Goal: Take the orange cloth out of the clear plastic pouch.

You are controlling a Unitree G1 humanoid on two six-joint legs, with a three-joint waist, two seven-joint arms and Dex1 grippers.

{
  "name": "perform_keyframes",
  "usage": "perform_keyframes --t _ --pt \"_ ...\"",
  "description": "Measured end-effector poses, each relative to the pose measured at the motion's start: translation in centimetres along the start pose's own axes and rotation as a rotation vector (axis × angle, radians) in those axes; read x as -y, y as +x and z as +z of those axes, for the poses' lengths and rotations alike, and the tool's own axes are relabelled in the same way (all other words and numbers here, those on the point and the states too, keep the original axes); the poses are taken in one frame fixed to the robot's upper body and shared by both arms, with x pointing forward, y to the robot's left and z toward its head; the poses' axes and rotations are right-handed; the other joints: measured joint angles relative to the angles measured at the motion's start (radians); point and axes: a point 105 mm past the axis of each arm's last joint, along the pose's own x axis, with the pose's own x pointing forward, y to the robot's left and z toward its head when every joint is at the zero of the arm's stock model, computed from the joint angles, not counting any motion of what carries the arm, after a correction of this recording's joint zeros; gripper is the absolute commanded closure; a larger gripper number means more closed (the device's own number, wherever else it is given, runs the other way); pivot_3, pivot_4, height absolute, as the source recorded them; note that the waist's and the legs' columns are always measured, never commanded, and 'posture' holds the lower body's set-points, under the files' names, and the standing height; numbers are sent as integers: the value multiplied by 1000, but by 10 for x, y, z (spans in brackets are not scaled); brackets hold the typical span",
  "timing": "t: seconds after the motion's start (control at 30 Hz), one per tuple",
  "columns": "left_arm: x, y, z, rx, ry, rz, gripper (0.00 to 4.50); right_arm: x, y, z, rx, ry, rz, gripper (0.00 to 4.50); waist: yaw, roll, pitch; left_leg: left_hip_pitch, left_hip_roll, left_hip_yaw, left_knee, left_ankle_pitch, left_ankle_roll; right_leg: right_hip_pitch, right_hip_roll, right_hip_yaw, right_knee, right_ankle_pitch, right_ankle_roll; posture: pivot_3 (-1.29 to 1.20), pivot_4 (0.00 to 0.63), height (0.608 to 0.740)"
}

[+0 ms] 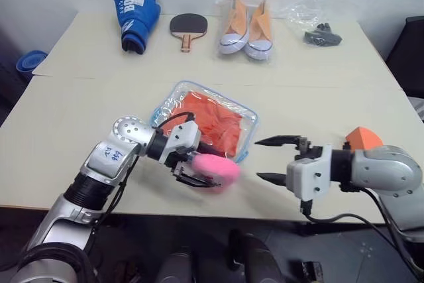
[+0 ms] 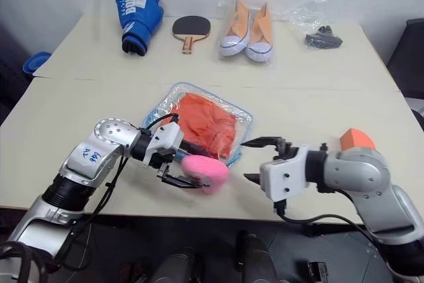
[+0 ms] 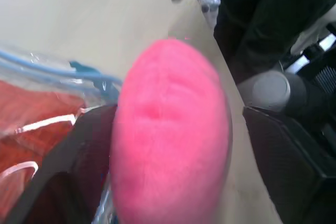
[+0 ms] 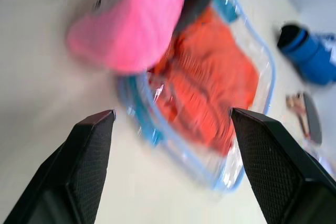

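The pink plush charm is between my left gripper's open fingers, not yet held, and the pouch is loose, so my left gripper should close on the charm and my right gripper should pinch the pouch's near corner first, and then I will pull the charm.
The clear plastic pouch with light blue edging lies flat near the middle of the table. The orange cloth is crumpled inside it. A pink plush charm sits at the pouch's near corner. My left gripper reaches in from the left with the charm between its fingers. One finger touches the charm, and a gap shows beside the other. My right gripper hovers open to the right of the charm and pouch, pointing at them, with nothing between its fingers.
Along the far edge lie a blue boxing glove, a table tennis paddle, bagged orange sneakers and a thin clear bag with dark items. An orange foam wedge sits behind my right arm. The table's near edge runs just below both grippers.
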Motion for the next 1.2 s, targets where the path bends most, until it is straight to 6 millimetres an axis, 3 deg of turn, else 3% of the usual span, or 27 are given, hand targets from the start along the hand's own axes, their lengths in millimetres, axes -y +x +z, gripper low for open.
perform_keyframes --t 0.13,0.27,0.33,0.5,0.6,0.73,0.87,0.97,1.1,1.2 --pt "4 -2 -4 -8 5 -13 2958 2 4 -14 -27 3 -23 836 0 0 0 0 0 0 0 0 0 0 0 0 0 0 0 0 150 740" --pt "5 -5 -4 -8 1 -13 4028 2 30 -18 10 -15 -11 836 -4 0 0 0 0 0 -1 0 0 0 1 0 0 0 0 0 150 740" --pt "7 -6 -4 -14 2 -11 4339 1 48 -19 37 -30 12 836 -6 0 0 0 0 0 -1 0 0 -1 2 0 0 0 0 0 150 740" --pt "14 -3 0 -23 11 -17 4386 2 73 -19 83 -73 52 836 -3 0 0 -1 0 -1 0 0 0 -1 2 0 0 0 0 0 150 740" --pt "17 -1 -1 -23 5 -9 4386 4 81 -21 93 -81 67 1387 0 0 0 -1 0 -1 0 0 1 -1 0 -1 0 0 0 0 150 740" --pt "17 -1 -1 -23 -1 8 4386 9 83 -18 115 -109 69 2782 -2 0 0 -1 0 -1 0 0 1 -1 -2 0 0 0 0 0 150 740" --pt "19 0 -1 -20 -5 23 4386 11 83 -15 130 -118 79 2782 -3 0 0 -1 0 -1 0 0 0 -1 -2 -1 0 0 0 0 150 740" --pt "19 0 -2 -19 -10 31 4386 9 82 -14 138 -115 91 3306 -2 0 0 -1 0 -1 0 0 0 -1 -2 -1 0 0 0 0 150 740" --pt "18 0 -2 -20 -15 37 4386 6 83 -14 144 -109 111 4453 -3 0 0 -1 0 -1 0 0 0 -1 -2 -1 0 0 0 0 150 740" --pt "18 0 -2 -20 -19 43 4386 5 85 -12 152 -107 112 4453 -3 0 0 -1 0 -1 0 0 0 -1 -2 -1 0 0 0 0 150 740"
